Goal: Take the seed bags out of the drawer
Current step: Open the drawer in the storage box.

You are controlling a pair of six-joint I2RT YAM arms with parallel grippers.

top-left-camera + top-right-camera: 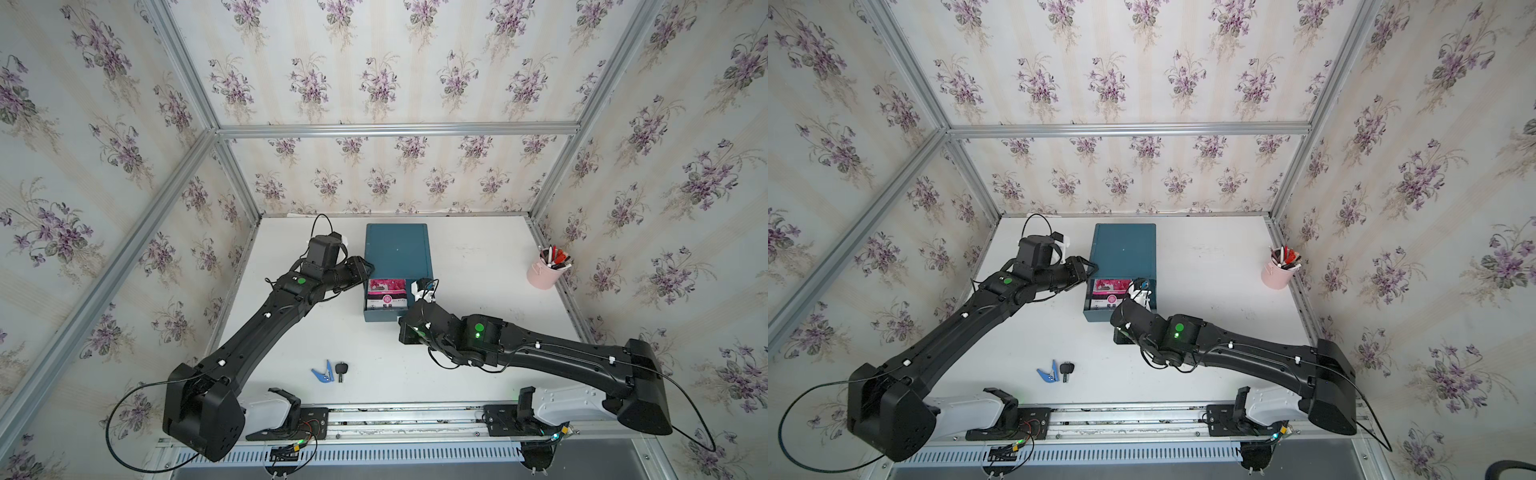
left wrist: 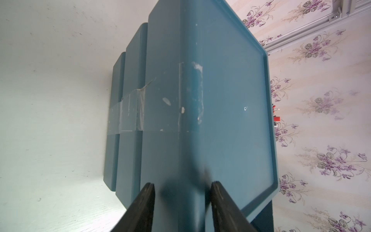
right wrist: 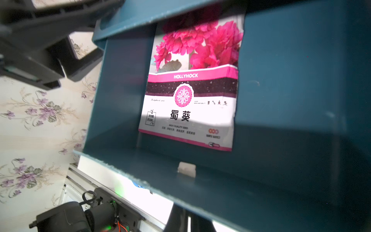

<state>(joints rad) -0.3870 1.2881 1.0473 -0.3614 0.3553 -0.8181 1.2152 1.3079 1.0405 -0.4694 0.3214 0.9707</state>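
Note:
The seed bag's far end (image 1: 388, 280) is under the cabinet's top, so next my right gripper moves off the drawer's front side and pulls the drawer out further by its side (image 1: 1155, 298).
A blue drawer cabinet (image 1: 397, 249) (image 1: 1125, 249) stands at the back middle of the white table. Its top drawer (image 1: 384, 316) (image 3: 281, 80) is pulled out toward the front. One of the seed bags (image 1: 386, 291) (image 1: 1111, 293) (image 3: 192, 90), with magenta blooms and the word HOLLYHOCK, lies flat inside it. No other bag shows. My left gripper (image 1: 368, 266) (image 2: 182, 184) straddles the cabinet's (image 2: 230, 100) upper left edge, one finger on the side, one on the top. My right gripper (image 3: 188, 216) is shut just outside the drawer's front wall, which hides its tips.
A pink cup of pens (image 1: 542, 270) (image 1: 1277, 274) stands at the right edge. A blue clip (image 1: 323, 371) and a black key (image 1: 341, 370) lie at the front middle. Clear tape (image 2: 136, 112) crosses the cabinet's side.

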